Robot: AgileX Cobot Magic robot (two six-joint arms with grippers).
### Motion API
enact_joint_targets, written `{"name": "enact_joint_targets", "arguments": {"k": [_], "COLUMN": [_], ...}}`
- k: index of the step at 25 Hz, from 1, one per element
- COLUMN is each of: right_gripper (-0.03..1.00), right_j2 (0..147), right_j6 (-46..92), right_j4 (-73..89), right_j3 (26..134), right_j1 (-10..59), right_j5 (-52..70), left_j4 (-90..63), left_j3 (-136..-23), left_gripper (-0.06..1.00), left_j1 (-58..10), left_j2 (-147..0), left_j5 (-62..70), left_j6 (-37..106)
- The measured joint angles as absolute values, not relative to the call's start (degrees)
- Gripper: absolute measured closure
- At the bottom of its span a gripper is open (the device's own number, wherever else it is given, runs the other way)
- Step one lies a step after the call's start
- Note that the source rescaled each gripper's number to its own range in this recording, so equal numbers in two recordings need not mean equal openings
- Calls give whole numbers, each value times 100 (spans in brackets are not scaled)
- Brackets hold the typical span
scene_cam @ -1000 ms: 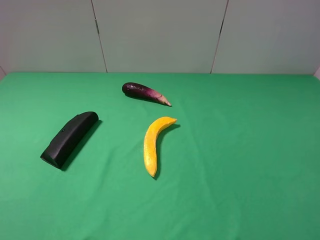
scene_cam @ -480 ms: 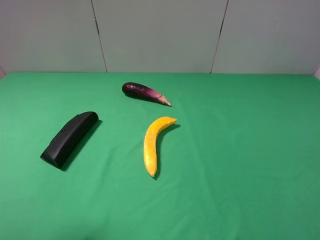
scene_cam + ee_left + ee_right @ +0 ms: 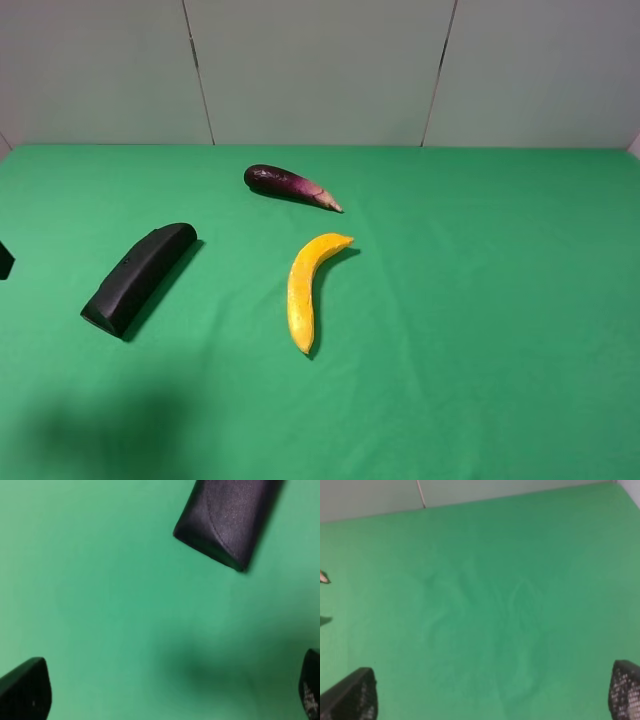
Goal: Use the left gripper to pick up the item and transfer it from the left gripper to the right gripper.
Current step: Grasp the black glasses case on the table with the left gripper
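Observation:
My left gripper should keep moving down over the case until its open fingers are on both of its long sides (image 3: 130,285), as they span wider than the black case's near end (image 3: 212,542).
The item (image 3: 138,277), a matte black elongated case, lies at an angle on the left of the green cloth. Its blunt near end (image 3: 225,522) shows in the left wrist view. My left gripper (image 3: 167,694) hovers open a short way from that end, its two black fingertips (image 3: 25,690) far apart with only cloth between them. In the exterior high view only a small black piece of the left arm (image 3: 4,260) pokes in at the left edge. My right gripper (image 3: 487,695) is open over bare cloth and is out of the exterior high view.
A yellow banana (image 3: 304,285) lies near the middle of the green cloth (image 3: 480,330). A purple eggplant (image 3: 288,185) lies behind it, and its tip (image 3: 324,576) shows in the right wrist view. A grey panelled wall (image 3: 320,70) closes the back.
A black piece of the left arm has entered at the left edge of the exterior high view, and a shadow has spread over the near-left cloth. The item, banana and eggplant have not moved.

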State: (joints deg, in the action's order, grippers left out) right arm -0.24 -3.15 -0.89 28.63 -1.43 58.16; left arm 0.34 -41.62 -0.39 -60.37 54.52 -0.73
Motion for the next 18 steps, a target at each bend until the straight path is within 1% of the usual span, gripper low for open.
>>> {"name": "enact_joint_targets", "arguments": {"k": [9, 18], "right_gripper": [-3, -3], "right_j2": [-24, -24], "right_j6": [-315, -315], "right_j4": [-89, -89], "right_j3": [2863, 2863], "right_j1": [-143, -143], "right_j5": [5816, 5816], "left_j4": [198, 365], "left_j3": [-4163, -4168], "left_gripper": [-6, -6], "left_j1": [-705, -834], "left_j2": [-7660, -8572], "left_j5": [4476, 3604], "left_j6": [-67, 71]}}
